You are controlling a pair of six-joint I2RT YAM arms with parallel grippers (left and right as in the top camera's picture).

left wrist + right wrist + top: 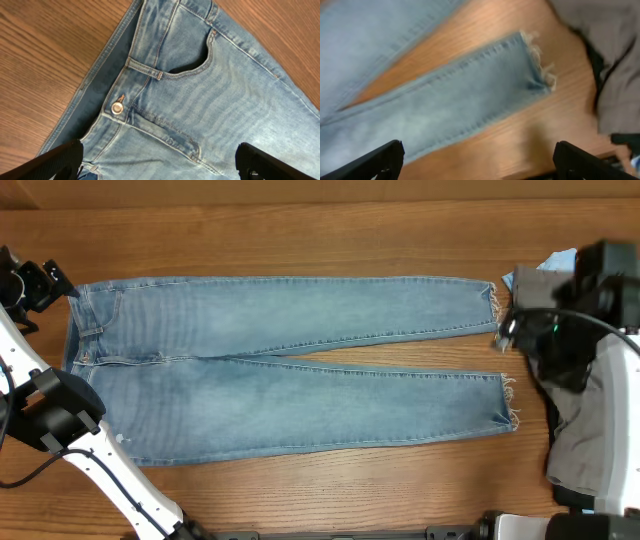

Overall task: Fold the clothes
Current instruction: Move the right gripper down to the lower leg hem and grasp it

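I go on moving my right gripper to the hem's near corner (511, 426) until fingers hold it, as the near leg's hem (507, 402) lies flat, clear of the grey trousers.
The light-blue jeans (280, 370) lie flat on the wooden table, waist to the left and both frayed hems to the right. My left gripper (38, 284) is open and empty at the waist's far corner. The left wrist view shows its fingers (160, 162) spread over the waistband button (117, 108) and front pocket. My right gripper (508, 330) is open and empty beside the far leg's hem. The right wrist view is blurred; the fingers (477, 157) hover over bare wood near a frayed hem (537, 67). Grey trousers (590, 430) and a bright-blue garment (556, 259) lie at the right.
The grey trousers also show at the right of the right wrist view (615, 65). The wooden table (300, 240) extends behind and in front of the jeans. The right arm's body partly covers the pile at the right edge.
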